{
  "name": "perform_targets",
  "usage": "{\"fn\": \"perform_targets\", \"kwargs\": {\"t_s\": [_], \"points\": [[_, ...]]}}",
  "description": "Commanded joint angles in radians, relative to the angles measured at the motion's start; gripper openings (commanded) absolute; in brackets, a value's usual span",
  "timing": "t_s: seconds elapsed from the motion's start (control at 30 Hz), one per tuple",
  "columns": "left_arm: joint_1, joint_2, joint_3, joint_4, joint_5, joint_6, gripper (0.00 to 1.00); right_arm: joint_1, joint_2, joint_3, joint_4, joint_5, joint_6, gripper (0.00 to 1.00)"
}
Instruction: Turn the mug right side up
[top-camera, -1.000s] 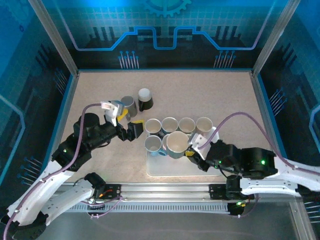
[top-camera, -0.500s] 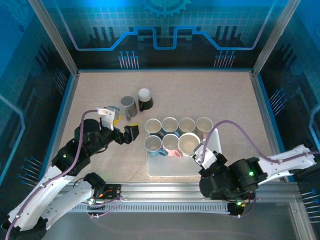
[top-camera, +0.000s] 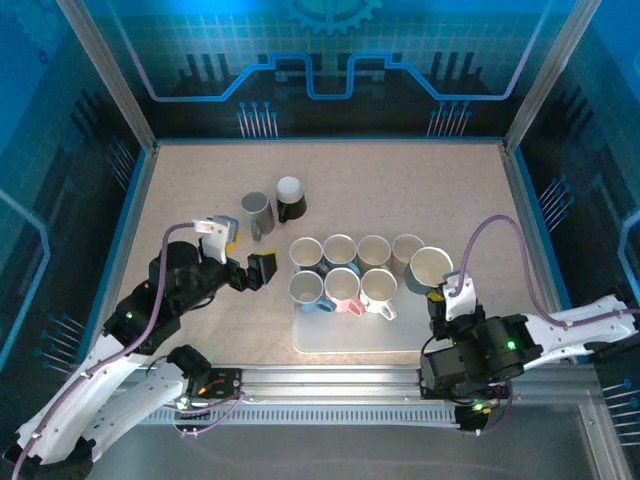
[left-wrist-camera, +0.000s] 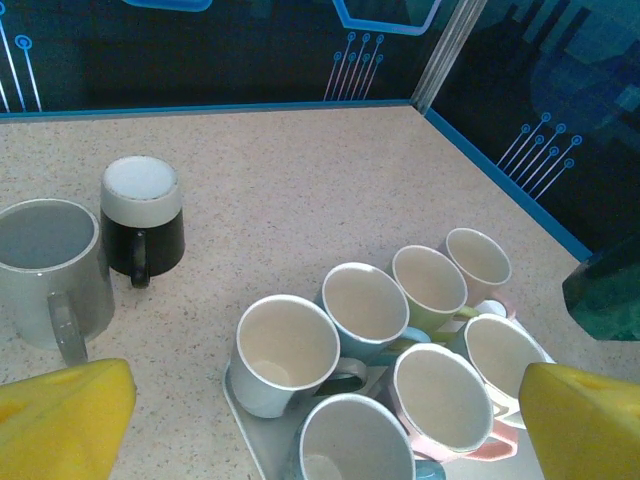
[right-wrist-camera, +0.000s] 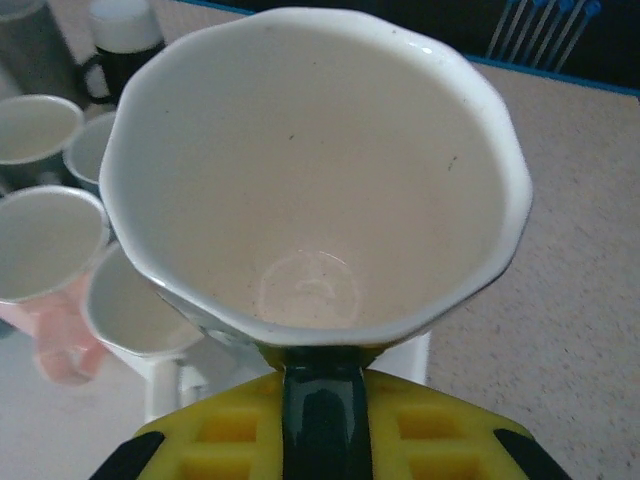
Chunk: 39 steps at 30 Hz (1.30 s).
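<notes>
The dark green mug's opening (top-camera: 431, 265) is facing up, so my right gripper keeps moving on to the tray's free spot (top-camera: 412, 303) beside the white mug and lets go of the mug there.
A white-lined mug (top-camera: 430, 268) with a dark green handle (right-wrist-camera: 320, 400) is held mouth up above the right edge of the white tray (top-camera: 320, 338). My right gripper (top-camera: 441, 294) is shut on that handle, and the mug's (right-wrist-camera: 310, 170) empty inside faces the right wrist camera. A black mug (top-camera: 290, 198) stands upside down on the table behind the tray, its white base on top (left-wrist-camera: 143, 190). Left of the tray, my left gripper (top-camera: 248, 256) hangs open and holds nothing, its yellow fingertips (left-wrist-camera: 60, 415) wide apart.
Several mugs (left-wrist-camera: 290, 350) stand mouth up on the tray (left-wrist-camera: 245, 420), packed close together. A grey mug (top-camera: 257, 210) stands upright beside the black one. Open tabletop lies right of the tray and at the back. Blue walls enclose the table.
My right arm has carried the held mug from over the tray's front middle out to its right edge. My left gripper has drawn back a little to the left, still open.
</notes>
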Motion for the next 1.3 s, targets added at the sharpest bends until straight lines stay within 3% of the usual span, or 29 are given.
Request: {"fn": "perform_targets", "kwargs": {"t_s": [0.0,0.37,0.5,0.57,0.73,0.9,1.27], "points": [[0.006,-0.008,-0.010,0.008,-0.010,0.015,0.99,-0.029,-0.032,-0.044,0.025,0.028,0.049,0.00],[0.007,-0.001,-0.025,0.031,-0.005,0.003,0.99,-0.073,-0.052,-0.178,0.092,-0.030,0.173,0.00],[0.007,0.004,-0.029,0.033,0.001,-0.002,0.99,-0.101,-0.090,-0.236,0.201,-0.036,0.089,0.00],[0.006,0.006,-0.028,0.034,0.002,-0.004,0.99,-0.127,-0.109,-0.254,0.300,-0.044,-0.029,0.00],[0.006,0.005,-0.026,0.030,0.005,-0.004,0.99,-0.207,-0.169,-0.334,0.475,-0.129,-0.182,0.00],[0.006,0.005,-0.033,0.031,-0.003,0.011,0.99,-0.220,-0.185,-0.386,0.548,-0.167,-0.234,0.00],[0.007,0.032,-0.033,0.043,0.004,0.018,0.99,-0.222,-0.143,-0.424,0.565,-0.159,-0.190,0.00]]}}
